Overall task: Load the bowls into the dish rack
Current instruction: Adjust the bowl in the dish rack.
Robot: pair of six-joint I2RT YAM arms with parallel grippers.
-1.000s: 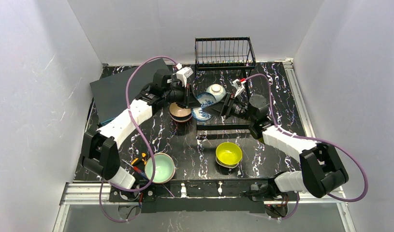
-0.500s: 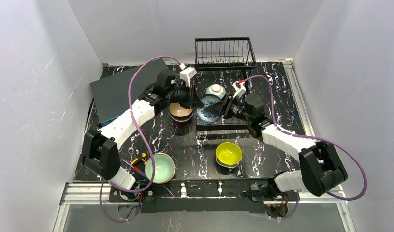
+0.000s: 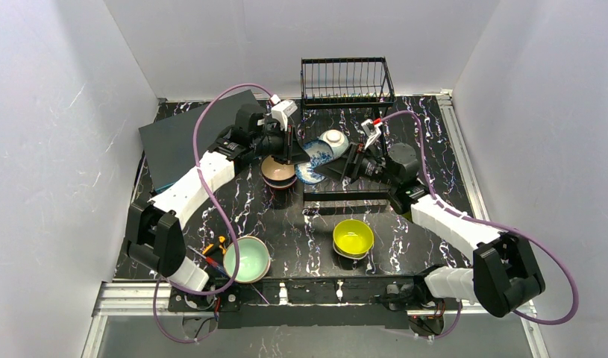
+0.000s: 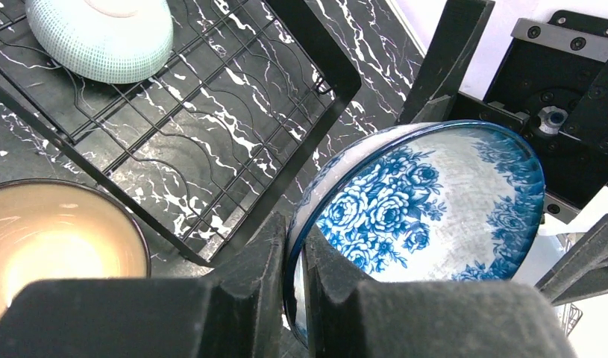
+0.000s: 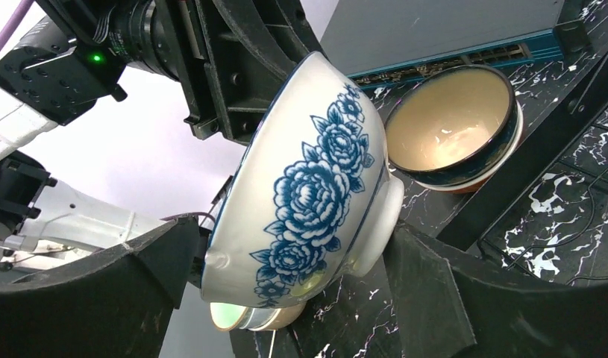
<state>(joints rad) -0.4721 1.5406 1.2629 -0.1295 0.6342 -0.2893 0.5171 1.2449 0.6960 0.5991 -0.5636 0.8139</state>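
The dish rack's free base grid (image 3: 357,132) lies past the pale green bowl on my right gripper's side, so my left gripper should hand over the patterned bowl (image 3: 313,162) to my right gripper.
A blue-and-white patterned bowl (image 4: 427,201) hangs tilted on edge above the dish rack's flat frame base (image 3: 344,195). My left gripper (image 4: 295,239) is shut on its rim, one finger inside and one outside. My right gripper (image 5: 293,253) is open, its fingers (image 5: 427,291) standing wide on either side of that same bowl (image 5: 308,179). From above, the bowl (image 3: 313,152) sits between the left gripper (image 3: 293,149) and the right gripper (image 3: 338,165). A white bowl (image 3: 333,139) rests upside down on the base grid. The rack's wire basket (image 3: 346,80) stands at the back.
A beige-lined dark bowl (image 3: 278,172) sits stacked on another just left of the rack base. A mint-green bowl (image 3: 247,259) and a yellow bowl (image 3: 353,237) are near the front edge. A dark grey flat box (image 3: 185,138) lies at the back left.
The left gripper still holds the patterned bowl nearly where it was a second ago. The right gripper stays beside it with its jaws wider.
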